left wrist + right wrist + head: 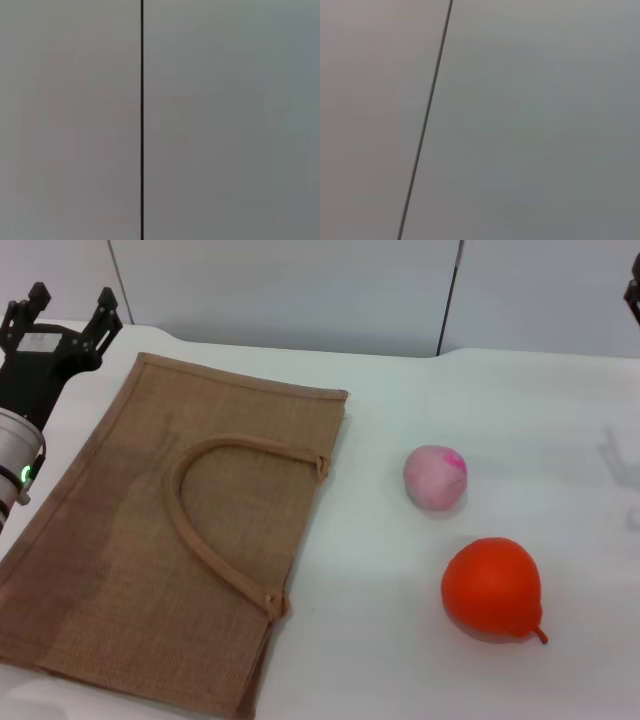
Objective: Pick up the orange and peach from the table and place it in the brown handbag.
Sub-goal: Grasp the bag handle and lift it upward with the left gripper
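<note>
I can see that the brown handbag lies flat with its opening shut point(304, 515), so next I raise the looped handle point(184, 461) with my left gripper before my right gripper reaches for the fruit.
In the head view the brown handbag point(170, 540) lies flat on the left half of the white table point(400, 640), one looped handle on top of it. To its right rests the pale pink peach point(434, 477). The glossy orange point(492, 588), stem nub pointing right, sits nearer the front. My left gripper point(68, 302) hangs open above the far left corner, just beyond the bag's far corner, holding nothing. Only a dark sliver of my right gripper point(633, 292) shows at the far right edge. Both wrist views show only grey wall.
A grey panelled wall point(300, 290) with vertical seams rises behind the table's far edge. The left wrist view shows one such seam point(142, 120), and the right wrist view another seam point(425, 120). Bare tabletop lies between the bag and the fruit.
</note>
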Robot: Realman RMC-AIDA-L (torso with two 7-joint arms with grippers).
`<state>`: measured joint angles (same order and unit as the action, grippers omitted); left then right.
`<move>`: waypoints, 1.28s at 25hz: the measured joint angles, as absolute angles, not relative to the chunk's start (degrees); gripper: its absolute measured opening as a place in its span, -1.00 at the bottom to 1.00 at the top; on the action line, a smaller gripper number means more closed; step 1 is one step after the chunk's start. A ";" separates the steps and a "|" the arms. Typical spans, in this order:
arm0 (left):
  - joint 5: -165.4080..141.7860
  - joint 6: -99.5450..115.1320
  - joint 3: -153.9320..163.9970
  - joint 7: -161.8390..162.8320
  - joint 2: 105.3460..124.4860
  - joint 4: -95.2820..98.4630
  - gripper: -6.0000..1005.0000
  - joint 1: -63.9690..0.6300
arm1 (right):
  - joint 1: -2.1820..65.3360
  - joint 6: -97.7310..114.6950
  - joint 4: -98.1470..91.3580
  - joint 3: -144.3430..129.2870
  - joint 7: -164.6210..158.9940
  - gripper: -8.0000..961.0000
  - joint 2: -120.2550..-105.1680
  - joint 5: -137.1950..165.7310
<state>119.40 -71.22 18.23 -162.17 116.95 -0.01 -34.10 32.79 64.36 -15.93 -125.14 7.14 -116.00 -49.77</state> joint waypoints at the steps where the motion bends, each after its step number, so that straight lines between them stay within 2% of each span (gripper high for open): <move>1: 119.40 -71.22 18.23 -162.22 116.94 0.00 0.69 -34.02 | 32.91 64.27 -15.92 -125.28 7.14 0.61 -115.97 -49.71; 11: 119.04 -70.78 18.42 -162.66 116.75 0.43 0.68 -34.94 | 36.40 55.22 -15.28 -125.48 6.52 0.62 -115.81 -49.65; 19: 120.78 -71.38 17.93 -162.69 117.07 -1.12 0.67 -34.61 | 32.35 68.07 -15.54 -127.50 6.93 0.62 -116.34 -49.10; 32: 117.82 -71.86 18.70 -159.63 116.64 -2.31 0.59 -35.02 | 32.13 63.79 -15.20 -127.79 6.90 0.60 -116.26 -49.04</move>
